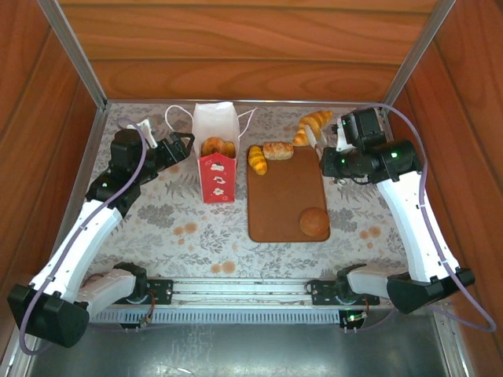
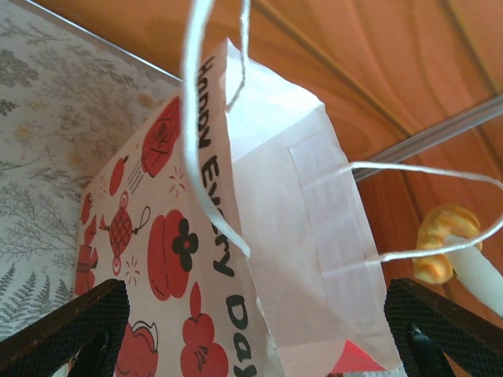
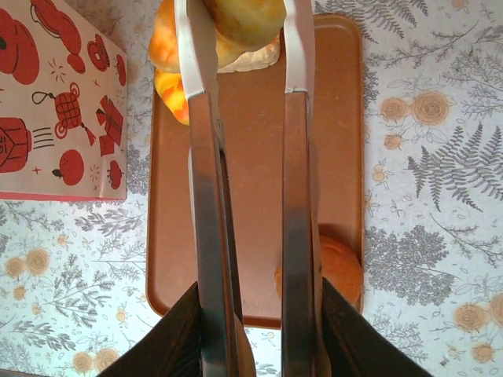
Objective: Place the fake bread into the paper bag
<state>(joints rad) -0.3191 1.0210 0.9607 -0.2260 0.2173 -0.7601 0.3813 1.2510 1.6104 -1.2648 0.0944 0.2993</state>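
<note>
The robot's left gripper is open beside the paper bag (image 1: 217, 171), which stands loose, so it should hold the bag's rim (image 2: 258, 302) steady before the croissant goes in.
The paper bag (image 1: 215, 169) stands upright left of the tray, with a ring doughnut (image 1: 218, 147) inside its mouth. My left gripper (image 1: 182, 145) is open at the bag's left side, its black fingers (image 2: 71, 326) standing wide on either side of the bag (image 2: 259, 236). My right gripper (image 1: 332, 159) is shut on metal tongs (image 3: 295, 196). The tongs' white tips pinch a croissant (image 1: 313, 126) above the tray's far right corner. That croissant (image 2: 444, 247) also shows past the bag. A croissant (image 1: 257, 159), a roll (image 1: 277, 150) and a round bun (image 1: 314, 222) lie on the tray.
The brown tray (image 1: 283, 196) sits mid-table on a floral cloth (image 1: 181, 228). Wooden walls (image 1: 251, 55) close in the back and both sides. The bag's cord handles (image 2: 200, 118) hang loose in front of my left wrist camera.
</note>
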